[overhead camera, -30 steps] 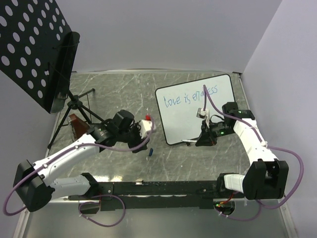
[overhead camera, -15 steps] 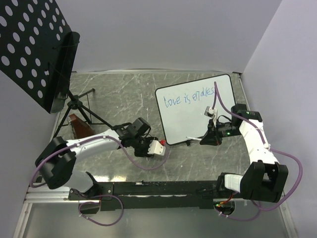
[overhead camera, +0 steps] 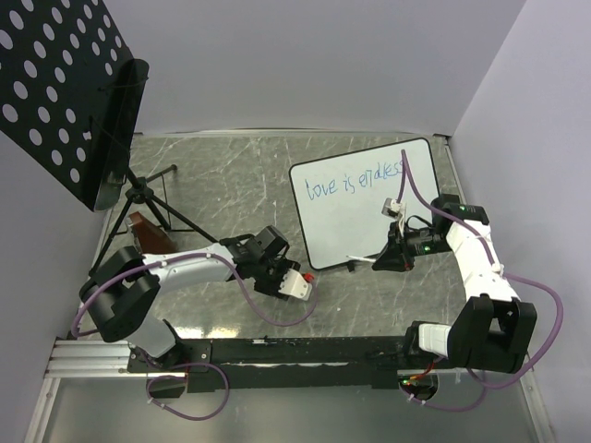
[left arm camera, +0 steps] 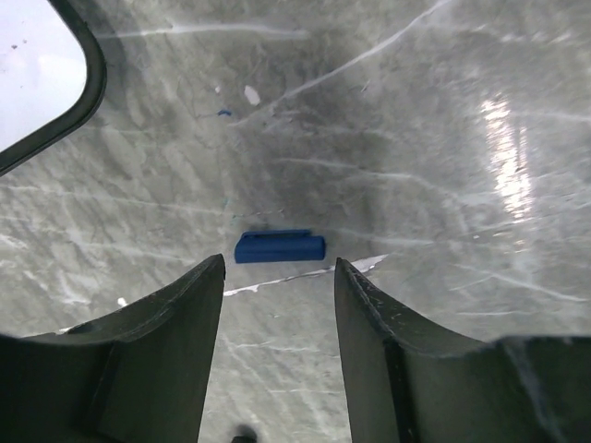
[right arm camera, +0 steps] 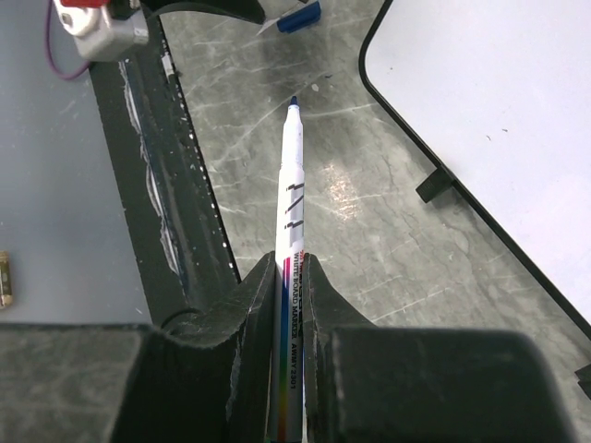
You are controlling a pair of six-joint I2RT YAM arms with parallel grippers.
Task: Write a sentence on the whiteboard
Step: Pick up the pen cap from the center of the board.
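Observation:
Next, I nudge the blue cap's end (left arm camera: 316,248) around with my left gripper and then pinch its long sides, because the blue cap (left arm camera: 280,247) lies crosswise to my left gripper's fingers.
The whiteboard (overhead camera: 369,217) lies at the back right, and the sentence (overhead camera: 355,180) runs in blue along its far part. My right gripper (overhead camera: 386,256) hovers at the board's near edge, shut on a white marker (right arm camera: 294,185). The marker's blue tip is bare and points over the table just off the board's rim (right arm camera: 406,138). My left gripper (left arm camera: 279,268) stands open, low over the table. A small blue cap (left arm camera: 279,247) lies just ahead of its fingertips (left arm camera: 214,277). In the top view the left gripper (overhead camera: 280,275) is close to the board's near left corner.
A black perforated panel (overhead camera: 55,83) on a tripod (overhead camera: 148,198) stands at the back left, with a brown object (overhead camera: 140,235) at its foot. A black rail (overhead camera: 295,351) runs along the near edge. Purple cables loop around both arms.
My left arm has swung right and towards the near edge, coming down over the blue cap. The right gripper with the marker has shifted slightly right.

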